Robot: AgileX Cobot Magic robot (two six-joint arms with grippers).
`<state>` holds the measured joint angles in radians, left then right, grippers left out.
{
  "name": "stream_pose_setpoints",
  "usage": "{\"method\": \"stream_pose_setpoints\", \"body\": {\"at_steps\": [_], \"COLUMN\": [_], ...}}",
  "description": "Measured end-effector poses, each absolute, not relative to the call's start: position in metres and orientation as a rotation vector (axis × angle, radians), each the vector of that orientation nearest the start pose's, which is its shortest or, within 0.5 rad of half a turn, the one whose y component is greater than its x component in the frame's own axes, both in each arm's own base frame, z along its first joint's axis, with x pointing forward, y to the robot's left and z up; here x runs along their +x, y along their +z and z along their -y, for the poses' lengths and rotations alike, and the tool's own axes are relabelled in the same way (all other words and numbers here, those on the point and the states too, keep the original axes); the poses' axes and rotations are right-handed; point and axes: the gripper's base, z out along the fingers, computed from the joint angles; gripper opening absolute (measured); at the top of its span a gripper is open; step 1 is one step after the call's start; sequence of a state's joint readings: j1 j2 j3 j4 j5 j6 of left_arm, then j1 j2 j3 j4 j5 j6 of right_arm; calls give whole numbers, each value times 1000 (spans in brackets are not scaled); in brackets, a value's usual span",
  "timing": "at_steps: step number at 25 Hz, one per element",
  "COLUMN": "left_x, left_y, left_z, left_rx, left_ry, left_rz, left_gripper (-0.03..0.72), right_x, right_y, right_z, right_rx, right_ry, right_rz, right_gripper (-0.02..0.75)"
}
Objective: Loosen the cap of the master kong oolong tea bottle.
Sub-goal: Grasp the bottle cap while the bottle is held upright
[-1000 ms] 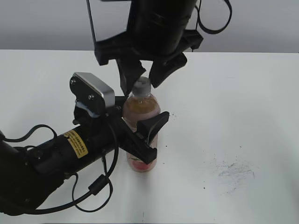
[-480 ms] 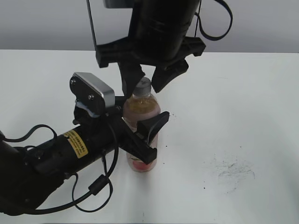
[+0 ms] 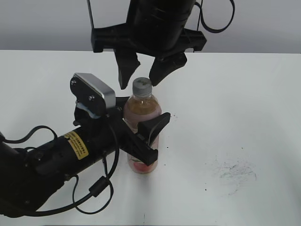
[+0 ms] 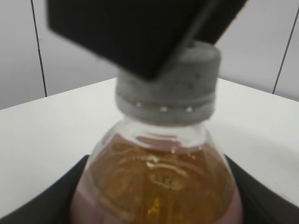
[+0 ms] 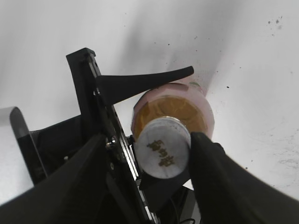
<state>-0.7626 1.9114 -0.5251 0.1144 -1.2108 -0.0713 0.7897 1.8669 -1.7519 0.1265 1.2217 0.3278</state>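
Note:
My left gripper (image 3: 145, 151) is closed around the bottle's body (image 3: 141, 110), so I expect the bottle to lean a little and pull that gripper along when I turn the cap.
The master kong oolong tea bottle (image 3: 143, 123) stands upright on the white table, amber tea above a pink label. My left gripper (image 3: 141, 137) is shut on its body, one finger (image 3: 153, 128) across the front and the other behind; in the left wrist view the bottle (image 4: 159, 182) fills the space between the dark fingers (image 4: 56, 200). The grey-white cap (image 3: 142, 87) sits on the neck. My right gripper (image 3: 139, 81) hangs open over it, tips flanking the cap with a gap on the left. From above, the cap (image 5: 162, 147) shows dark characters between the right gripper's (image 5: 150, 140) fingers (image 5: 219, 177).
The left arm (image 3: 61, 157) with its cables lies across the table's front left. Dark specks and a scuffed patch (image 3: 237, 172) mark the table to the right of the bottle. The grey wall (image 3: 263, 23) runs behind the table's far edge.
My right gripper has risen a little and turned about the cap, its fingertips now higher beside the cap's top. Bottle and left gripper have not moved.

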Motion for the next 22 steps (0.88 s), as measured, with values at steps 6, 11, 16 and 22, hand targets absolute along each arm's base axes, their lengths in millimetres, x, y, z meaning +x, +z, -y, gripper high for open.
{"method": "stream_pose_setpoints", "body": {"at_steps": [6, 11, 16, 22], "left_x": [217, 217, 217, 217], "left_y": [132, 132, 132, 132], "left_z": [221, 221, 221, 221], "left_rx": [688, 688, 688, 688], "left_ry": [-686, -686, -686, -686], "left_rz": [-1562, -1562, -1562, -1562], "left_gripper": [447, 447, 447, 447], "right_x": [273, 273, 273, 274], "right_y": [311, 308, 307, 307], "right_z": [-291, -290, -290, -288], "right_rx": [-655, -673, -680, -720], "right_ry": [405, 394, 394, 371], "right_rz": [-2833, -2840, -2839, -2828], "right_gripper": [404, 398, 391, 268]}}
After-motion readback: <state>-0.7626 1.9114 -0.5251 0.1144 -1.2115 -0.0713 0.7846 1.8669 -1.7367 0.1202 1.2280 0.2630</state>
